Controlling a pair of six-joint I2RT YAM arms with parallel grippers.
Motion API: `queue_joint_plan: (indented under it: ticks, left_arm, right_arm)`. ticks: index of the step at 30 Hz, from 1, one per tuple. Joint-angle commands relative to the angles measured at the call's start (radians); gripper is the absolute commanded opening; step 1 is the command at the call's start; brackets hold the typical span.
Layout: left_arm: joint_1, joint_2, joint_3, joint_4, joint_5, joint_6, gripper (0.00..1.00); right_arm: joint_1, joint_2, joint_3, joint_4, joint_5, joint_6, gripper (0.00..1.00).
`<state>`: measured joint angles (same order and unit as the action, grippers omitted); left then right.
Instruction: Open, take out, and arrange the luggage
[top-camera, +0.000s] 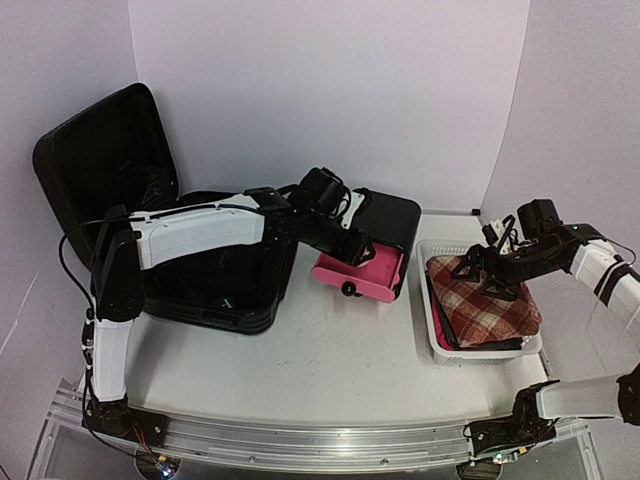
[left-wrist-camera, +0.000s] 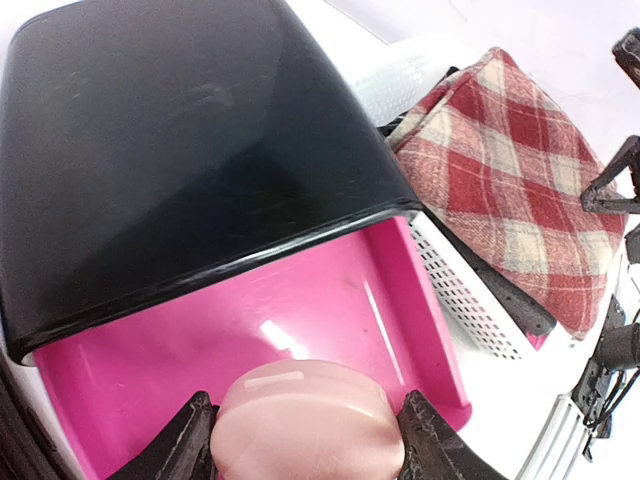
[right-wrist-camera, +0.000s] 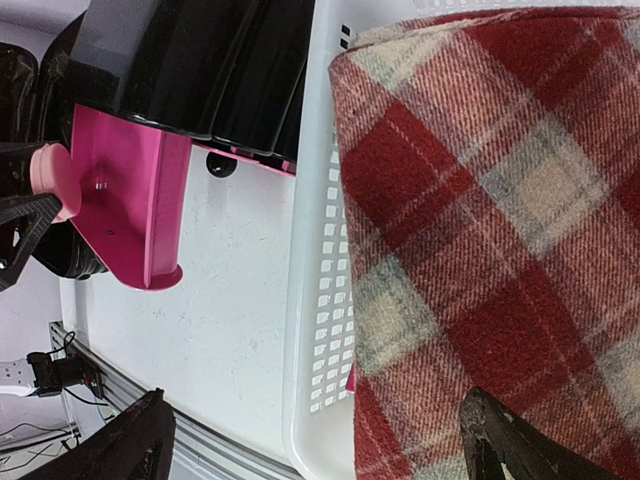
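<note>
My left gripper should keep moving down, because the pale pink round container (left-wrist-camera: 307, 422) hangs over the open pink drawer's clear bottom (top-camera: 382, 269). It should let go once the container rests there.
The luggage, a big black hard-shell suitcase (top-camera: 215, 295), lies open at the left of the table with its lid (top-camera: 100, 160) standing up. My left gripper (top-camera: 350, 250) reaches right of it and is shut on a pale pink round item over a black box's open pink drawer (left-wrist-camera: 300, 300). The drawer juts out from the black shell (left-wrist-camera: 170, 150). My right gripper (top-camera: 490, 272) hangs open just above a red plaid cloth (top-camera: 485, 300) that lies in a white mesh basket (top-camera: 432, 335). In the right wrist view its fingers (right-wrist-camera: 500, 445) are spread wide over the cloth (right-wrist-camera: 480, 200) and the basket rim (right-wrist-camera: 320, 250).
The black box with the pink drawer (top-camera: 365, 265) stands between the suitcase and the basket, close to the basket's left wall. A dark flat item lies under the cloth in the basket. A metal rail (top-camera: 300, 440) runs along the near table edge. White walls close in the back and sides.
</note>
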<state>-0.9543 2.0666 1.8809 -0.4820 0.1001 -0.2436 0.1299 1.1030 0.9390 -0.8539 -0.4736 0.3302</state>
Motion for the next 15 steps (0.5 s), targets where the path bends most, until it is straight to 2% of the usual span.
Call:
queue_joint_plan:
  ticks: [1, 15]
  left_arm:
    - [-0.012, 0.018, 0.09, 0.006, -0.034, 0.007, 0.47]
    - [-0.02, 0.132, 0.202, -0.096, -0.091, -0.035, 0.49]
  right_arm:
    - [0.002, -0.019, -0.002, 0.021, -0.001, 0.001, 0.98]
    - [0.001, -0.037, -0.009, 0.018, 0.003, 0.003, 0.98]
